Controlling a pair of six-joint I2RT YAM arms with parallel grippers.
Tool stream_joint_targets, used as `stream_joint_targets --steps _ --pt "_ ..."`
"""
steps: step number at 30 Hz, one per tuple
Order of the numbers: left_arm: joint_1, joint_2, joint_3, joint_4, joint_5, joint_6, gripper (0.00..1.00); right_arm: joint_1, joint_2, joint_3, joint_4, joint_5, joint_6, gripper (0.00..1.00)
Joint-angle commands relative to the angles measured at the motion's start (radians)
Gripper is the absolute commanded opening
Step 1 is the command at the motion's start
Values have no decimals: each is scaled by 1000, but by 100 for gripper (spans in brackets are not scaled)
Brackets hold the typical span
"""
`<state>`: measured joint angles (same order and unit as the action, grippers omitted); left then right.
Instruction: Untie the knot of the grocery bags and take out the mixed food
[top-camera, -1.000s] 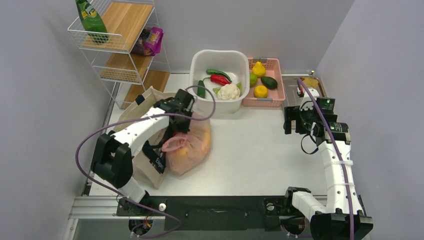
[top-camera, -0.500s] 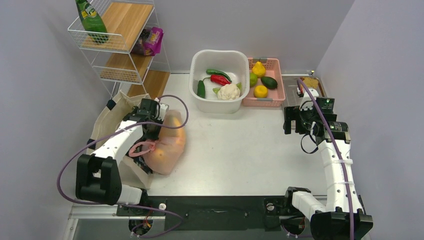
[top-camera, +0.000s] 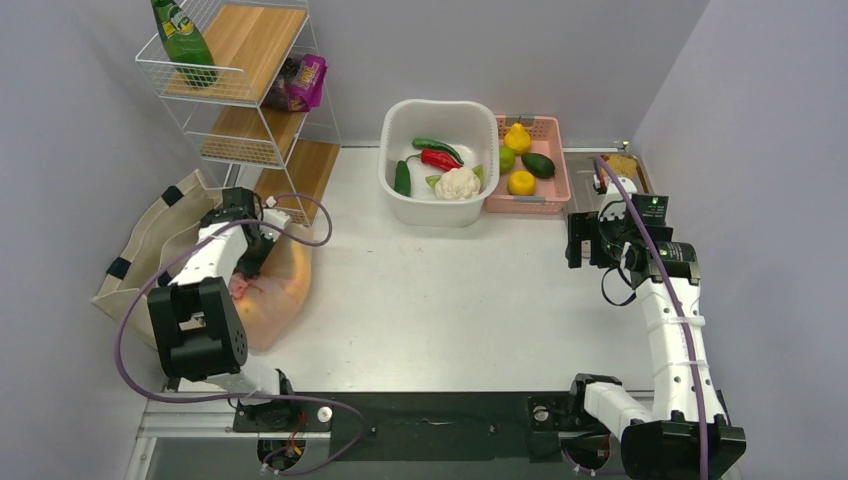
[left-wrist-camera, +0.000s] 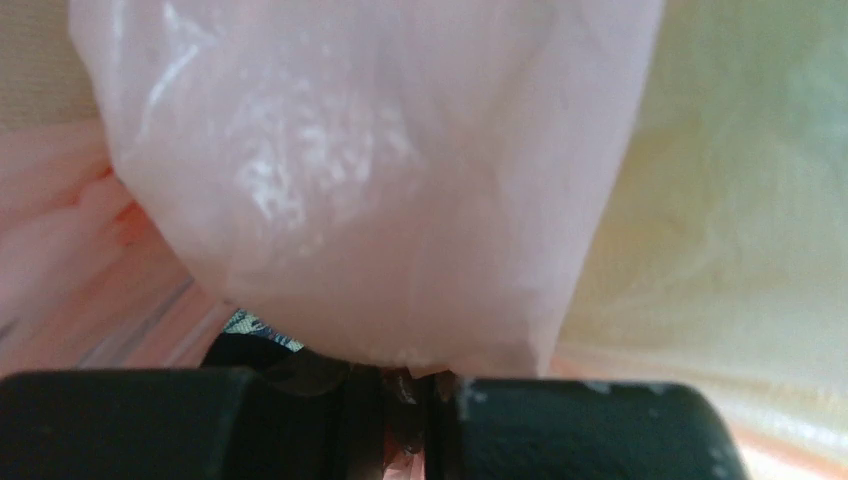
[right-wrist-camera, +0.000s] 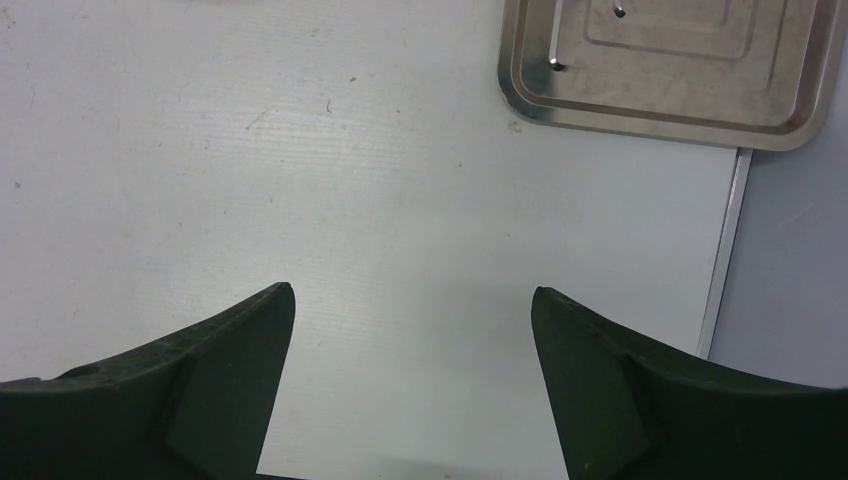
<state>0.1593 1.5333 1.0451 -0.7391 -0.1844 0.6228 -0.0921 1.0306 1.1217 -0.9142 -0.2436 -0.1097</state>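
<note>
The pink bag (top-camera: 280, 302) is leaning against the beige tote, far from the robot's right gripper, so the left gripper should bring it to the table's middle (top-camera: 440, 315) before the knot is untied.
The thin pink plastic bag (top-camera: 282, 290) lies at the table's left edge, with orange and yellow shapes showing through its film. It leans on the beige canvas tote (top-camera: 148, 238), which hangs partly off that edge. My left gripper (top-camera: 243, 268) reaches down onto the bag's top. In the left wrist view this gripper (left-wrist-camera: 418, 392) is shut on a fold of the pink bag (left-wrist-camera: 380, 180), which fills the picture. The knot is hidden under the arm. My right gripper (top-camera: 584, 240) hangs open over bare table at the right, nothing between its fingers (right-wrist-camera: 240, 350).
A wire shelf (top-camera: 235, 95) at the back left holds a green bottle (top-camera: 184, 40) and a purple packet (top-camera: 306, 80). A white basin (top-camera: 440, 108) with cauliflower and red pepper and a pink basket (top-camera: 548, 190) of fruit stand at the back. A metal tray (right-wrist-camera: 660, 95) lies far right.
My left arm has swung left, dragging the pink bag and the tote from near the basin to the table's left edge. The right arm has not moved.
</note>
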Motion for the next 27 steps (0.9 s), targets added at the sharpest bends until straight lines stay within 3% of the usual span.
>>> stream_joint_targets --steps 1,3,7,9,13,19,27 --pt "23 4 107 -131 69 17 0 -6 -1 24 20 -5 15 84" --pt "-47 -51 126 -192 189 -4 0 -6 1 26 20 -5 15 83" --pt "-328 -192 130 -231 247 -44 0 -6 7 34 20 -5 15 84" --pt "-549 -243 148 -181 232 -95 0 -7 10 35 21 -10 19 84" --pt "-827 -192 258 -116 157 -187 0 -9 21 34 27 -24 29 83" --pt "-1072 -2 327 51 61 -149 0 -14 34 41 35 -37 35 84" --pt "-1267 113 316 65 12 -36 0 -18 31 58 30 -39 26 84"
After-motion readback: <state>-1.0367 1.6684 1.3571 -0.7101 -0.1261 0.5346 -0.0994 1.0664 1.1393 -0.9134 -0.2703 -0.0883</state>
